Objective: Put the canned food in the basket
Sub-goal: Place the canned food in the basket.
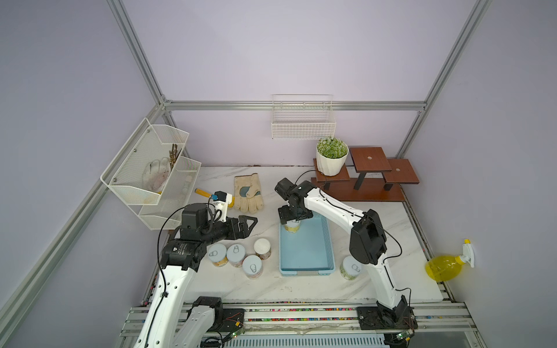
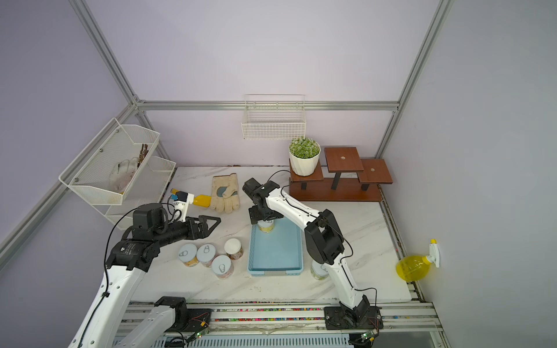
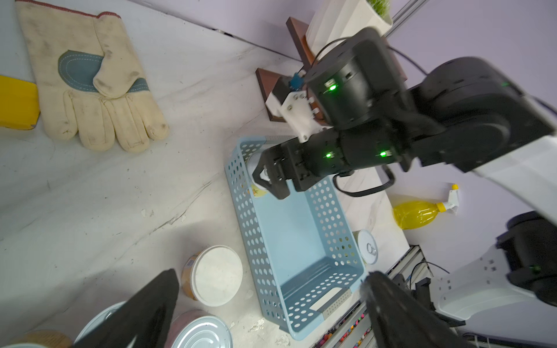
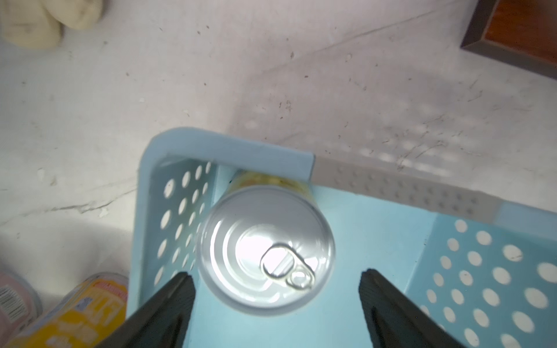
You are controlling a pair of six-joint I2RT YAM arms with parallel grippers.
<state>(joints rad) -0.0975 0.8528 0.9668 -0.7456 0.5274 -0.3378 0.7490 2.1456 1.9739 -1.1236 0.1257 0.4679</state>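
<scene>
The white-lidded tin (image 1: 262, 246) stands upright with a gap to the basket (image 1: 275, 249), so the robot's left gripper should keep going down, open, until its fingers are around the tin, then close.
The light-blue perforated basket (image 1: 304, 250) (image 2: 275, 250) (image 3: 289, 229) lies mid-table. One tin of the canned food (image 1: 292, 226) (image 2: 265, 226) (image 4: 266, 250) stands upright in its far left corner, pull ring up. My right gripper (image 1: 294, 215) (image 4: 275, 275) hangs just above that tin, open, with a gap between each finger and the tin. Several more tins (image 1: 236, 254) (image 2: 206, 254) stand grouped left of the basket. Another tin (image 1: 350, 267) is to its right, partly behind my right arm. My left gripper (image 1: 250, 226) (image 3: 271, 277) hovers open and empty over the grouped tins.
A work glove (image 1: 248, 192) and a yellow-handled tool (image 1: 200, 192) lie at the back left. A white mesh rack (image 1: 150, 171) hangs on the left wall and a wire basket (image 1: 303, 120) on the back wall. A potted plant (image 1: 331, 158) sits on a wooden stand (image 1: 373, 171). A yellow spray bottle (image 1: 446, 266) hangs at the right.
</scene>
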